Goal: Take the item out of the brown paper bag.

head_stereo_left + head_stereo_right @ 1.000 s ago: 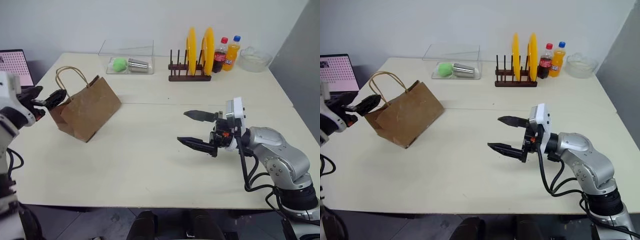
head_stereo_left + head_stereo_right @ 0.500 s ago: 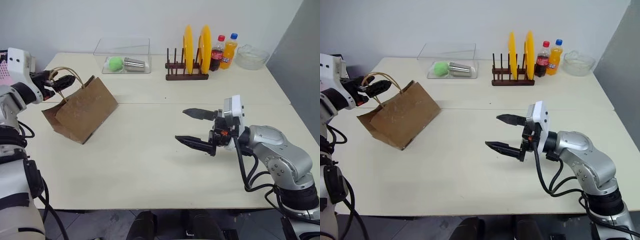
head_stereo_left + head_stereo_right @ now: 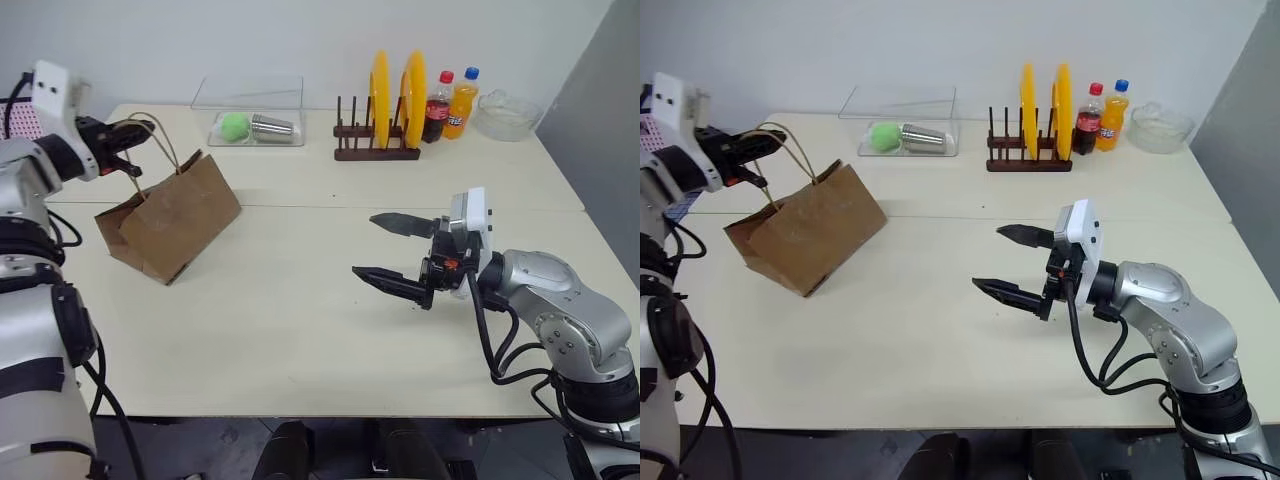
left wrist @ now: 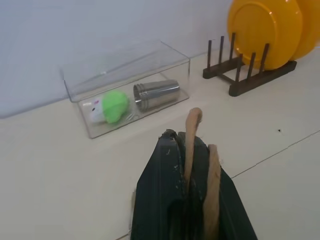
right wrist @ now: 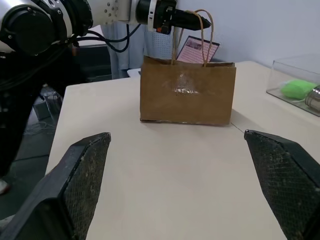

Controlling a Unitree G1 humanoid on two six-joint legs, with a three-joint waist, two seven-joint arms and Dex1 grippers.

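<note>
The brown paper bag's handles (image 3: 168, 149) are both in my left gripper and the table's middle (image 3: 322, 228) is open, so I keep carrying the bag until it stands there.
The brown paper bag (image 3: 175, 215) rests tilted on the left side of the table (image 3: 300, 320), its creased side facing me. Both loop handles (image 4: 192, 135) are drawn taut up to my left gripper (image 3: 135, 130), which is shut on them above the bag's top edge. In the right wrist view the bag (image 5: 187, 95) looks nearly upright below that gripper (image 5: 187, 20). The item is hidden inside the bag. My right gripper (image 3: 366, 246) hovers open over the table's middle right, pointing toward the bag with nothing between its fingers.
Along the back edge stand a clear box (image 3: 250, 110) holding a green toy and a steel cup, a wooden rack with two yellow plates (image 3: 385, 100), two soda bottles (image 3: 450, 105) and a glass bowl (image 3: 505, 115). A screen (image 3: 660, 160) sits at the far left.
My left gripper has shut on the bag's handles and moved up and to the right, pulling them taut. The right arm has kept still.
</note>
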